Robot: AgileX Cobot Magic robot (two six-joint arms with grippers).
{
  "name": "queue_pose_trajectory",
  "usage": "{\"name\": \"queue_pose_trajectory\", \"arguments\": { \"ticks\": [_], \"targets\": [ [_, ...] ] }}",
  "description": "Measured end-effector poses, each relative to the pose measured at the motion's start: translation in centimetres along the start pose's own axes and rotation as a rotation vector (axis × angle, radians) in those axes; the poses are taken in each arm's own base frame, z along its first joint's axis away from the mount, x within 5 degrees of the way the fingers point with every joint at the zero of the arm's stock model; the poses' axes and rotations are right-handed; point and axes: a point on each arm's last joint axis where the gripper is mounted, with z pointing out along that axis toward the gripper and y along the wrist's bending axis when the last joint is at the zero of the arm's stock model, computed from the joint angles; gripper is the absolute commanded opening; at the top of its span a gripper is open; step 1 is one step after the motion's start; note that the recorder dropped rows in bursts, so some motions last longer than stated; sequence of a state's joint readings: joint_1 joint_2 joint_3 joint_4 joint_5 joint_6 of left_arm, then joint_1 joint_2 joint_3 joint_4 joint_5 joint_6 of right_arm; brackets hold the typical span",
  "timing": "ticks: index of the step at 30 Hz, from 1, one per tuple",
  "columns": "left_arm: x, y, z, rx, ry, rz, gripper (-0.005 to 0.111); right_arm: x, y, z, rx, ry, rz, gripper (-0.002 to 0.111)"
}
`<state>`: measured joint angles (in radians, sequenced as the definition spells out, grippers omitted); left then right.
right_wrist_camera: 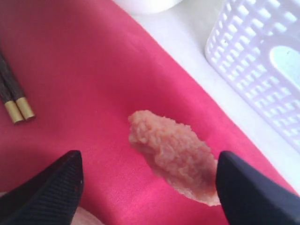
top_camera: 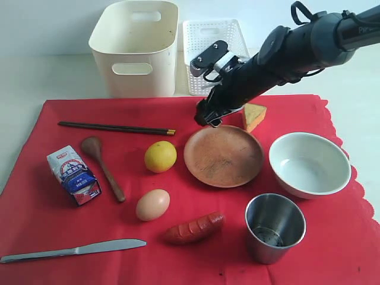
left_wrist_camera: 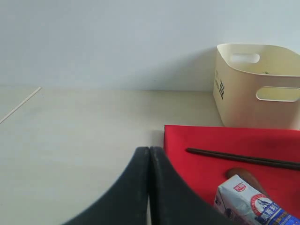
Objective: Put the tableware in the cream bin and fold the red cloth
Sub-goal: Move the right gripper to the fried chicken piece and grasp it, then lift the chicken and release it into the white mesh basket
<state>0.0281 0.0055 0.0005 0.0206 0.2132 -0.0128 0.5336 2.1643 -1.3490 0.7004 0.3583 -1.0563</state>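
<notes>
The crumbed food piece's end (right_wrist_camera: 207, 182) is close below a finger of my right gripper. Next, the fingers will close without catching it, so I will need to open them again and center them over its middle (right_wrist_camera: 174, 157).
The red cloth (top_camera: 178, 255) lies flat and carries dark chopsticks (top_camera: 116, 127), a wooden spoon (top_camera: 104, 166), a knife (top_camera: 74, 250), a wooden plate (top_camera: 223, 155), a white bowl (top_camera: 309, 163) and a steel cup (top_camera: 274, 225). Behind it stands the cream bin (top_camera: 136, 47), with nothing visible inside. My right gripper (top_camera: 208, 117) hangs low just beyond the plate's far rim. Its jaws are open over a pale crumbed food piece (right_wrist_camera: 171, 152) lying on the cloth, with one finger close above the end of that piece. My left gripper (left_wrist_camera: 149, 149) is shut and empty, off the cloth's corner (left_wrist_camera: 197, 140).
A white lattice basket (top_camera: 214, 41) stands beside the bin. On the cloth also lie a lemon (top_camera: 160, 156), an egg (top_camera: 152, 205), a sausage (top_camera: 194, 228), a yellow wedge (top_camera: 254, 116) and a blue-white carton (top_camera: 73, 175).
</notes>
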Motion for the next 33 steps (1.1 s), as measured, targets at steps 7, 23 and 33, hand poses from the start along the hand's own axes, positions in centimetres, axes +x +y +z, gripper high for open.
{"name": "queue_pose_trajectory", "arguments": {
  "ticks": [7, 23, 33],
  "targets": [
    [0.0, 0.0, 0.0, 0.0, 0.0, 0.0, 0.0, -0.1, -0.2, 0.0, 0.023, -0.011, -0.006, 0.035],
    [0.0, 0.0, 0.0, 0.0, 0.0, 0.0, 0.0, -0.1, -0.1, -0.2, 0.014, -0.003, -0.017, 0.0],
    [0.0, 0.0, 0.0, 0.0, 0.0, 0.0, 0.0, -1.2, -0.4, -1.6, 0.05, -0.056, 0.103, 0.066]
  ]
}}
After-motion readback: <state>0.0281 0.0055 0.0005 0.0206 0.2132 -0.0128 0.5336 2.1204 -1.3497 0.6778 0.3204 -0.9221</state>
